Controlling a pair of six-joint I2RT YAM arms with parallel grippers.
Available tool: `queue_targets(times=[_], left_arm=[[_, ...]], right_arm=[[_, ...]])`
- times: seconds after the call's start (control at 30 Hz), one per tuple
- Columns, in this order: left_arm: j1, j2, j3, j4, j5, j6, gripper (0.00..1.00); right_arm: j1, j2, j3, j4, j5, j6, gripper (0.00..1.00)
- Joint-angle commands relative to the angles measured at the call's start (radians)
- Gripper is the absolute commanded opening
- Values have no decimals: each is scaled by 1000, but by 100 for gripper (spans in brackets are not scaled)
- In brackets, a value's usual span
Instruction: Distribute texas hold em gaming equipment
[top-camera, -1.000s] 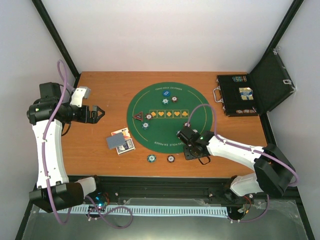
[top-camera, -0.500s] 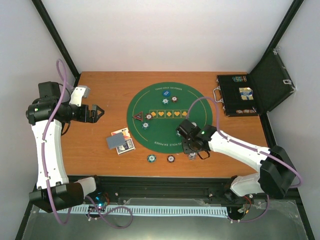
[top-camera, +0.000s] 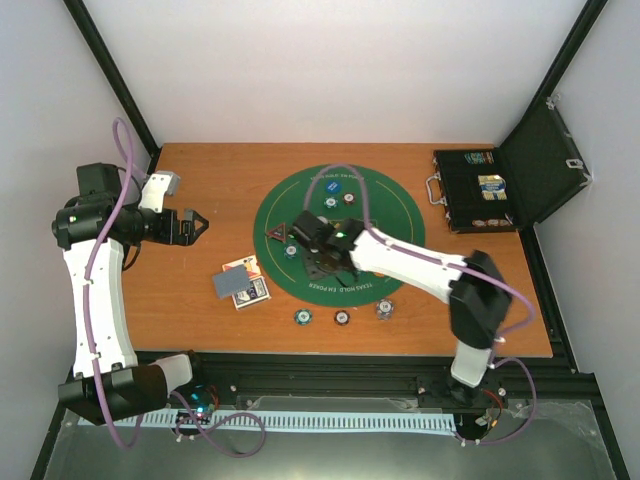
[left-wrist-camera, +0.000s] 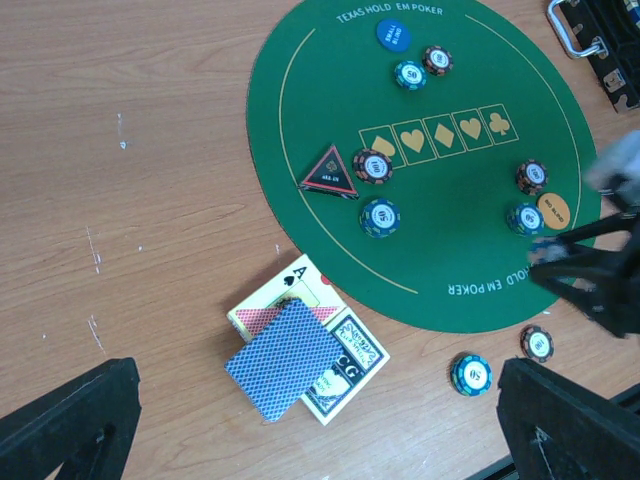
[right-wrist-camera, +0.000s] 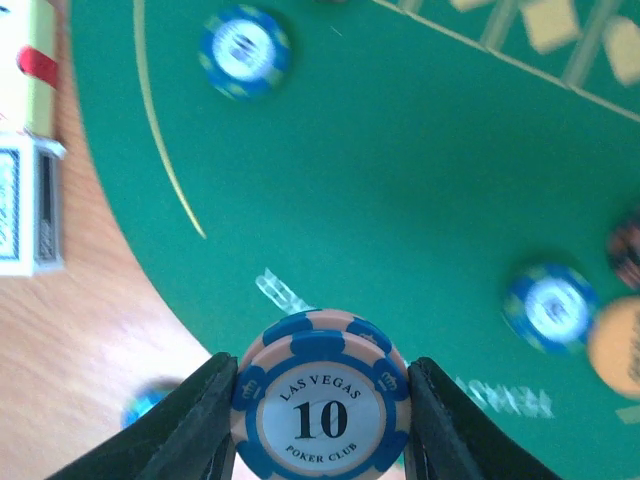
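The felt (left-wrist-camera: 394, 271) beside the triangle's blue chip is clear and the peach-and-blue stack (right-wrist-camera: 320, 408) is face-up, so my right gripper should keep going there and let go once the stack touches down.
My right gripper (right-wrist-camera: 320, 400) (top-camera: 322, 266) is shut on a small stack of peach-and-blue poker chips (right-wrist-camera: 320, 405) marked 10, held above the near-left part of the green mat. On the mat lie a dark red-edged triangle marker (left-wrist-camera: 330, 172), a blue disc (left-wrist-camera: 392, 35), an orange disc (left-wrist-camera: 553, 211) and several chips such as those beside the triangle (left-wrist-camera: 373, 166) (left-wrist-camera: 380, 217). Three chips (top-camera: 302, 317) (top-camera: 342, 318) (top-camera: 384, 308) rest on the wood in front of the mat. Playing cards (left-wrist-camera: 285, 358) lie left of the mat. My left gripper (top-camera: 195, 228) hangs open and empty, high at the left.
The round green felt mat (top-camera: 400, 225) covers the table's middle. A black hinged case (top-camera: 478, 190) stands open at the back right. A card box (right-wrist-camera: 25, 190) lies under the blue-backed cards. Black frame posts run up both sides.
My right arm has swung left from the mat's near-right edge to its near-left part, carrying the chips. A chip now shows on the wood where the gripper was. The left arm has not moved.
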Motion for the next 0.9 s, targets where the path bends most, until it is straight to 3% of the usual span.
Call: queue_targets(times=[0.0, 0.23, 0.37, 0.87], left_arm=[[7, 4, 59, -23, 2, 0, 100], [6, 7, 65, -31, -11, 9, 100], [6, 6, 66, -33, -11, 11, 100], [7, 1, 54, -29, -4, 13, 100]], right_arm=[[39, 203, 198, 12, -21, -42, 13], [65, 489, 515, -24, -83, -63, 12], [64, 578, 594, -38, -77, -62, 12], [28, 583, 453, 31, -78, -32, 12]])
